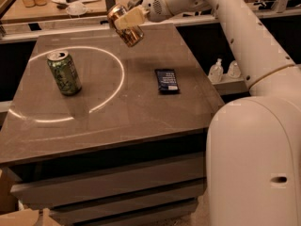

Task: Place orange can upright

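I should turn the orange can (125,28) upright in the air before I lower it to the table top (114,77), because it is tilted in my gripper above the brown table.
The orange can (128,30) is held tilted in the air above the far middle of the brown table (108,112), its silver ends showing. My gripper (125,20) is shut on the orange can, with a pale finger (130,18) across its side. The white arm reaches in from the right. The can hangs clear of the table top.
A green patterned can (64,72) stands upright at the left, inside a bright ring of light. A flat dark blue packet (167,80) lies right of the middle. Two small clear bottles (225,70) sit on a ledge at the right. A cluttered counter (61,4) runs behind.
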Controlling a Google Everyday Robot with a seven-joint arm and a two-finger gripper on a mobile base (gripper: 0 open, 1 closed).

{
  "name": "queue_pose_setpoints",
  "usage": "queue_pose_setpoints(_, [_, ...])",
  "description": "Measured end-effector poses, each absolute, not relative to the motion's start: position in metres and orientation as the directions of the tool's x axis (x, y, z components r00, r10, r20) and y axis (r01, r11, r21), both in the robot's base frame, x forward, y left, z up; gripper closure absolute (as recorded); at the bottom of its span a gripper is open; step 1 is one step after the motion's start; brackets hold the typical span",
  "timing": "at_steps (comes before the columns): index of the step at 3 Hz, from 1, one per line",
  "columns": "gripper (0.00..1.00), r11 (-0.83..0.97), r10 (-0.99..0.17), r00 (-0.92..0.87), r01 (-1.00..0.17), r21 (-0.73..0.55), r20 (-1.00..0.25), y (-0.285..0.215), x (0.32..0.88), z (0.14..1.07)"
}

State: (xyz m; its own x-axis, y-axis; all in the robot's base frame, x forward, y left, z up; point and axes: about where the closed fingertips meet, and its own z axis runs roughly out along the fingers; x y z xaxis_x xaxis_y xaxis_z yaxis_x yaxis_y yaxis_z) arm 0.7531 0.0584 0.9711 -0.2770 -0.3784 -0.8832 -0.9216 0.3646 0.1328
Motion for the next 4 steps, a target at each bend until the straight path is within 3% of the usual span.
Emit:
queue_pose_setpoints(1, [1.0,0.361,-0.373,-0.276,-0.923,0.135,-0.886,0.059,0.753,0.972])
queue_pose_setpoints(3, [1.0,0.21,-0.17,-0.182,-0.967,0.145,-0.968,0.093,0.725,1.029])
queue_pose_setpoints(4, [1.0,0.153,-0.129,-0.175,-0.976,0.155,-0.976,0.105,0.704,1.063])
